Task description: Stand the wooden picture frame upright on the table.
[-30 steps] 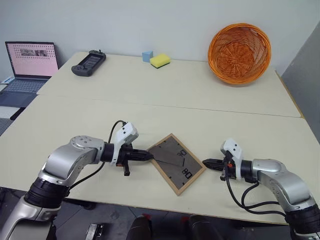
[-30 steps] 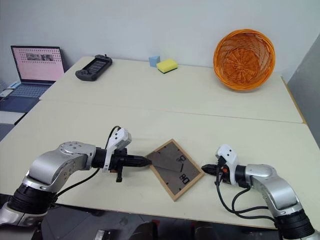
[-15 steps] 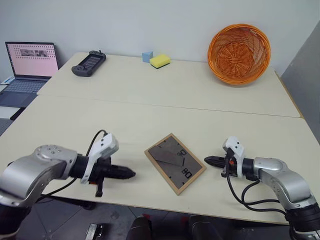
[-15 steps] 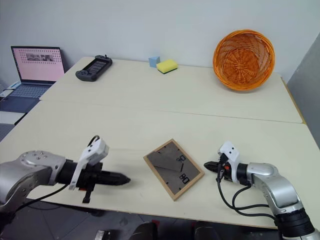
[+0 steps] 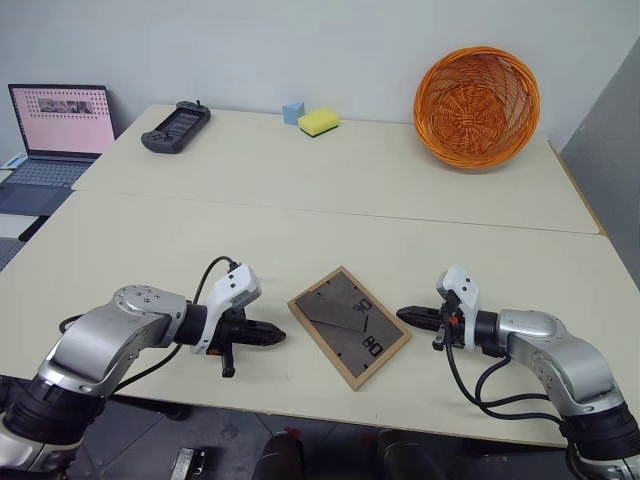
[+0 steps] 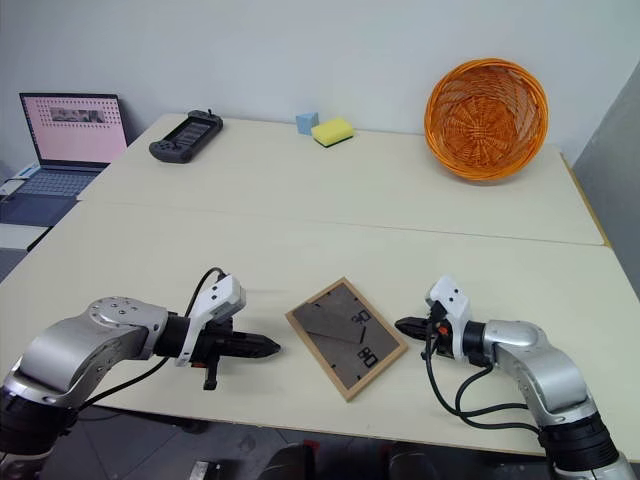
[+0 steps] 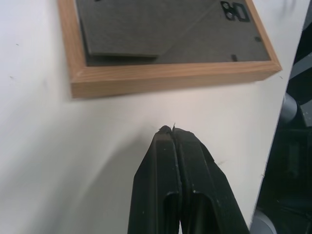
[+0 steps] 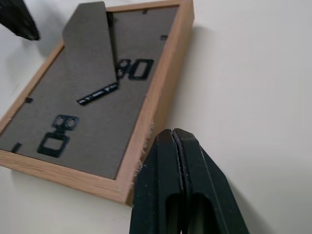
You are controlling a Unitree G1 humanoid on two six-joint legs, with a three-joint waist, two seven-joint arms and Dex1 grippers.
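Observation:
Next, I push the frame's nearest corner round with my left gripper until the frame's long sides face both grippers, because the wooden picture frame is lying crooked between my grippers.
The wooden picture frame lies face down on the table near its front edge, turned like a diamond. Its dark grey back panel faces up with the stand partly lifted. My left gripper is shut and points at the frame's left corner from a short gap away. My right gripper is also shut, its tip close beside the frame's right edge. In the left wrist view the shut fingertips sit just short of the frame's wooden edge. In the right wrist view the shut fingertips sit just off the frame's rim.
An orange wicker basket stands at the back right. A yellow sponge and a blue block lie at the back middle, a game controller at the back left. A laptop sits on a side desk. A seam crosses the table.
My left gripper drew away leftward from the frame's left corner, then came back part of the way. My right gripper edged a little closer to the frame. The frame still lies flat.

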